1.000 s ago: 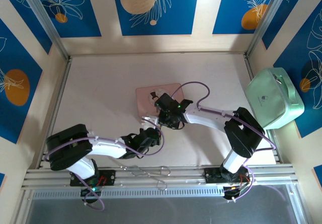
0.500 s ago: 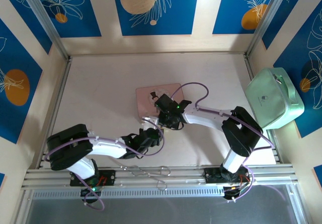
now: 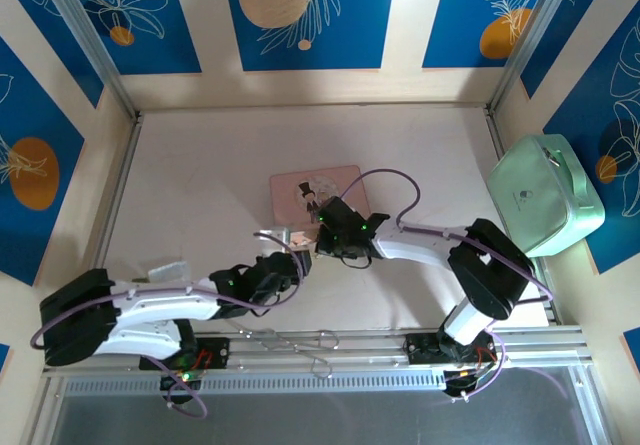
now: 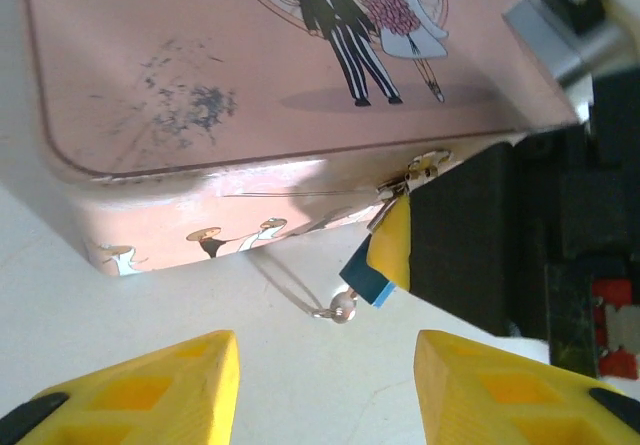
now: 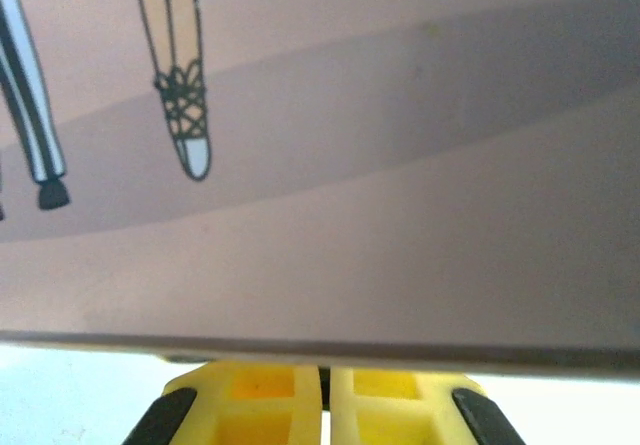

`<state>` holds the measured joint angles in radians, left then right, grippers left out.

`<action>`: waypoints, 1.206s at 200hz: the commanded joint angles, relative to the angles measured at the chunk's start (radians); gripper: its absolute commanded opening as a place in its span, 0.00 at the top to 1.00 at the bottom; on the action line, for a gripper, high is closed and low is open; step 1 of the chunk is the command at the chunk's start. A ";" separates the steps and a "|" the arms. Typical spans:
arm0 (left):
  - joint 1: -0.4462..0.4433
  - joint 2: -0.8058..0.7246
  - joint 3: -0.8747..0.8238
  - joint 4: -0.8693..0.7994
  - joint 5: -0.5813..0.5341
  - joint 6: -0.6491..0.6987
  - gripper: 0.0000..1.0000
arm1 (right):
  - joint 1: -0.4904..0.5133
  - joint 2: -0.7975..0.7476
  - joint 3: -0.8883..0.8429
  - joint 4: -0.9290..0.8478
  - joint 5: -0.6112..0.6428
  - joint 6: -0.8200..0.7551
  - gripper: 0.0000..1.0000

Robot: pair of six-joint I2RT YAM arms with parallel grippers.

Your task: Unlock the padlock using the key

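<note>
The padlock is at a slant against my right gripper, and its key hangs low. Next, my left gripper tilts, comes in lower and pinches the key's head.
The tiny blue padlock hangs from the clasp on the front wall of the pink illustrated box. A small silver key sticks out of its lower end, with a thin wire ring trailing from it. My right gripper is at the box's front edge, shut on the padlock, and one of its yellow fingers lies against the padlock's side. My left gripper is open just in front of the key, touching nothing. In the right wrist view the right gripper has its tips hidden under the box lid.
A mint green case stands against the right wall. Loose metal rings lie by the near rail. The box sits mid-table, with both arms meeting at its near edge.
The left gripper has opened and let go of the key, and it has drawn back a little as its arm swung lower and left. The right gripper has closed.
</note>
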<state>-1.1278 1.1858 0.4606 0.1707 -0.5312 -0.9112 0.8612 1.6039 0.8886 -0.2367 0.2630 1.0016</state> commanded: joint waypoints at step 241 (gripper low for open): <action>0.207 0.272 -0.189 0.713 0.522 -0.554 0.65 | -0.170 -0.064 -0.164 0.174 -0.511 -0.097 1.00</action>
<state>-0.9329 1.4601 0.2920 0.8341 -0.0177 -1.4406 0.7048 1.5433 0.7567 -0.0547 -0.1741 0.8604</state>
